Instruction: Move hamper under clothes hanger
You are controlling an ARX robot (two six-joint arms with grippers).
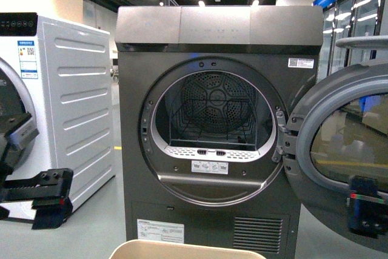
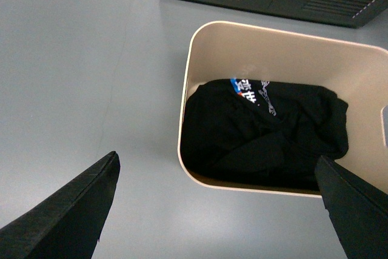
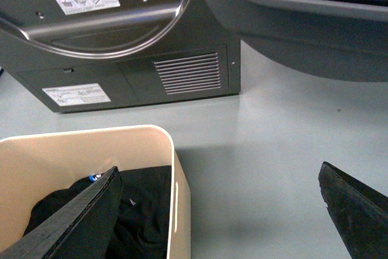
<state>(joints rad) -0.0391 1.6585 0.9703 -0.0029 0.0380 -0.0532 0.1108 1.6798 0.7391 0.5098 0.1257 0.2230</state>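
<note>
The thin rim (image 2: 183, 98) of the beige hamper (image 1: 188, 251) is smooth and even above the black T-shirt, so I expect the hamper to hold its open shape when I carry it.
The beige hamper (image 1: 182, 250) stands on the floor in front of the dryer; only its far rim shows in the front view. It holds a black T-shirt (image 2: 260, 131). My left gripper (image 2: 215, 159) is open above the hamper's left rim (image 2: 242, 43), one finger over the floor and one over the bin. My right gripper (image 3: 218, 168) is open above the hamper's right rim (image 3: 73, 150), one finger over the T-shirt (image 3: 145, 210) and one over the floor. Both grippers show low in the front view, left (image 1: 57, 198) and right (image 1: 367, 207). The clothes hanger is out of view.
A dark grey dryer (image 1: 218, 34) stands just beyond the hamper, its round door (image 1: 339, 144) swung open to the right. A white washer (image 1: 66, 101) stands to the left. Grey floor (image 2: 73, 59) lies on both sides of the hamper.
</note>
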